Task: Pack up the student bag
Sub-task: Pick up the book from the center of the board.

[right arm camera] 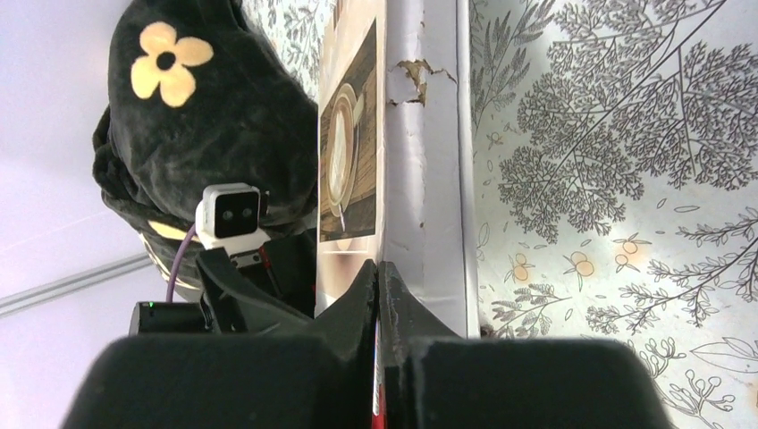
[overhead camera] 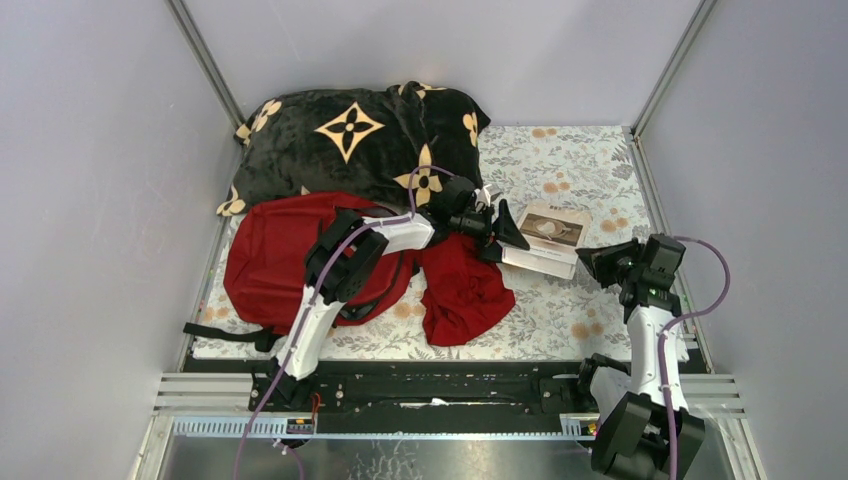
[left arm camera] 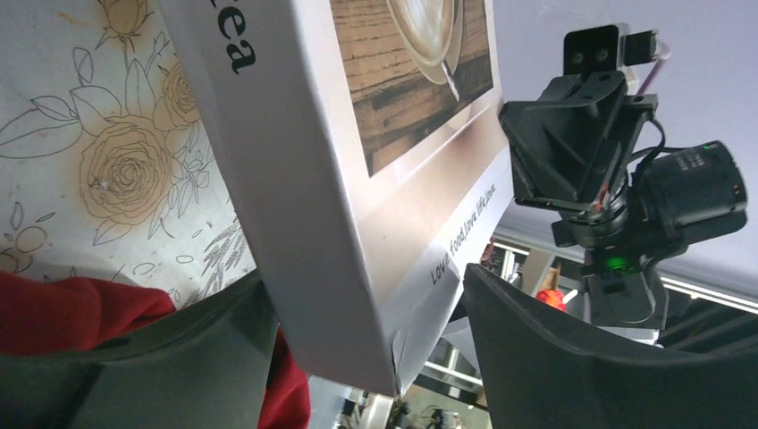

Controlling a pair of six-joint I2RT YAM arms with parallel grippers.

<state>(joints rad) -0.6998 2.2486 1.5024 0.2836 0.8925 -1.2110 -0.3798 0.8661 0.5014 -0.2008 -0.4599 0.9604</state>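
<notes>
My left gripper has the box by one lettered-end corner (overhead camera: 509, 256), so next my right gripper takes the other corner (overhead camera: 574, 267) and turns the box for my left gripper.
The red student bag (overhead camera: 280, 265) lies flat at the left of the mat, under my left arm. A white box with a coffee-cup picture (overhead camera: 548, 238) lies right of centre. My left gripper (overhead camera: 505, 232) is open, with its jaws on either side of the box's left corner. In the left wrist view the box (left arm camera: 295, 161) fills the gap between the dark fingers (left arm camera: 572, 357), with space on the right side. My right gripper (overhead camera: 600, 262) is shut and empty at the box's right edge. In the right wrist view its tips (right arm camera: 378, 268) point along the box (right arm camera: 420, 179).
A dark-red plain cloth (overhead camera: 465, 290) lies crumpled between the bag and the box. A black plush blanket with tan flowers (overhead camera: 350, 140) is heaped at the back left. Grey walls and metal rails enclose the floral mat (overhead camera: 580, 160).
</notes>
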